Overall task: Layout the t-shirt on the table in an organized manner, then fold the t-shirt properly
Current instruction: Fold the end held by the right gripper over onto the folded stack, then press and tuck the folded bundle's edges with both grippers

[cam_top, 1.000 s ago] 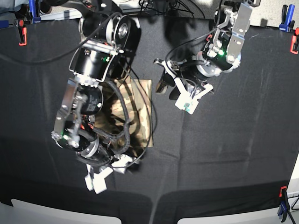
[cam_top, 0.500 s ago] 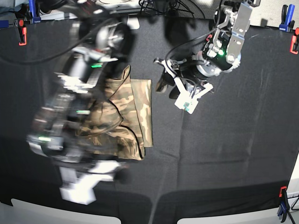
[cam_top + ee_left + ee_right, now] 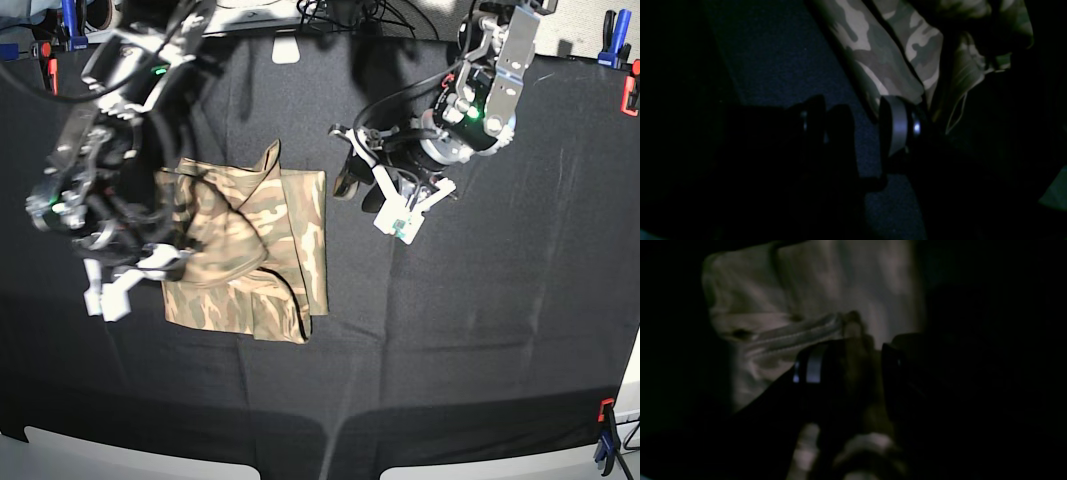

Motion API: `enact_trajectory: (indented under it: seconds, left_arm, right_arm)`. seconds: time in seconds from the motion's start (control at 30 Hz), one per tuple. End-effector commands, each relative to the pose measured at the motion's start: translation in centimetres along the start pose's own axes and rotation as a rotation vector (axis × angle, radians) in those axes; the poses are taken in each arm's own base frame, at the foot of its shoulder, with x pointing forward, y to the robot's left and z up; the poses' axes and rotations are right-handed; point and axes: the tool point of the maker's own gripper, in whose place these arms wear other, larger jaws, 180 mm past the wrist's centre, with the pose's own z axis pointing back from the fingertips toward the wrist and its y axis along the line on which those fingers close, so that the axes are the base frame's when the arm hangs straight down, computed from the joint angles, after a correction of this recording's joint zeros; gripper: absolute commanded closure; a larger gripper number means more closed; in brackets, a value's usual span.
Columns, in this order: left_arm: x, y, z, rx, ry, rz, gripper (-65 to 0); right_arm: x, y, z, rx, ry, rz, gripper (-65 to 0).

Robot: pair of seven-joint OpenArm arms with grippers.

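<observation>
The t-shirt's loose end (image 3: 228,238) is still between my right gripper's fingers, so next my right gripper should fold it over onto the folded stack (image 3: 318,255).
The camouflage t-shirt (image 3: 250,250) lies partly folded and rumpled on the black table (image 3: 480,330), left of centre. My right gripper (image 3: 135,275) is at the shirt's left edge. In the right wrist view the right gripper (image 3: 850,363) has fabric (image 3: 813,290) between its fingers, which are holding the shirt's loose end. My left gripper (image 3: 410,205) hovers open and empty just right of the shirt's right edge. In the left wrist view the left gripper (image 3: 853,133) shows black cloth between its fingers, with the shirt (image 3: 873,50) just beyond them.
Red clamps (image 3: 48,75) (image 3: 630,95) and blue clamps (image 3: 608,45) grip the table's far edge. Another clamp (image 3: 604,430) is at the front right. Light table corners (image 3: 120,455) show at the front. Cables and a small white item (image 3: 285,50) lie at the back.
My right arm has swung from the shirt's front edge up and to the left. The shirt lies as before, with more of it now in view. The left arm has not moved.
</observation>
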Motion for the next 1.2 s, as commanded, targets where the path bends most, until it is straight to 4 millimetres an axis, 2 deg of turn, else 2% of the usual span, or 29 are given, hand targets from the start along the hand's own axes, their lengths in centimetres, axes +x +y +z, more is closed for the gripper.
enact_trajectory:
  seconds: [0.0,0.1,0.23,0.33,0.47,0.57,0.63,0.7,0.8,0.9,1.0,1.1,1.17]
  left_arm:
    - [1.6,-0.2,0.1,-0.01,-0.054,-0.007,-24.5]
    - [1.5,0.1,0.1,0.009,-0.046,-0.03,-24.5]
    - [0.0,1.4,0.2,0.076,0.045,-0.098,-24.5]
    - [-1.1,2.1,0.3,0.109,0.11,-0.13,-24.5]
    - [-1.4,3.2,0.5,0.17,0.134,-0.152,-24.5]
    - [-1.5,4.8,0.9,0.259,0.157,-0.177,-24.5]
    - [-1.6,6.0,1.3,0.325,0.17,-0.199,-24.5]
    - [-1.4,6.8,1.6,0.374,0.17,-0.213,-24.5]
    - [-0.7,7.0,1.8,0.392,0.149,-0.202,-24.5]
    - [1.6,5.9,1.9,0.352,0.071,-0.183,-24.5]
    - [5.0,3.1,2.5,0.251,-0.037,-0.187,-24.5]
    - [8.2,-1.8,3.3,0.08,-0.148,-0.225,-24.5]
    - [9.0,-5.1,3.4,-0.034,-0.209,-0.241,-24.5]
  right_arm:
    - [2.6,2.3,0.0,0.084,-0.095,0.018,-24.2]
    - [3.0,7.1,-1.0,0.238,-0.137,0.018,-24.2]
    - [2.5,13.1,-2.5,0.371,-0.103,0.108,-24.2]
    - [1.9,16.7,-3.0,0.449,-0.068,0.202,-24.2]
    - [2.0,19.2,-3.2,0.5,-0.051,0.281,-24.2]
    - [3.6,19.6,-3.0,0.506,-0.083,0.305,-24.2]
    - [4.9,19.4,-3.0,0.489,-0.103,0.319,-24.2]
    - [5.6,18.3,-3.3,0.427,-0.097,0.348,-24.2]
    - [6.8,15.3,-3.8,0.281,-0.1,0.387,-24.2]
    - [9.4,12.1,-3.3,0.163,-0.219,0.362,-24.1]
    - [10.7,8.9,-2.9,0.073,-0.276,0.345,-24.1]
    - [10.5,6.5,-3.8,0.029,-0.24,0.35,-24.1]
    - [10.3,5.2,-4.7,0.018,-0.2,0.333,-24.1]
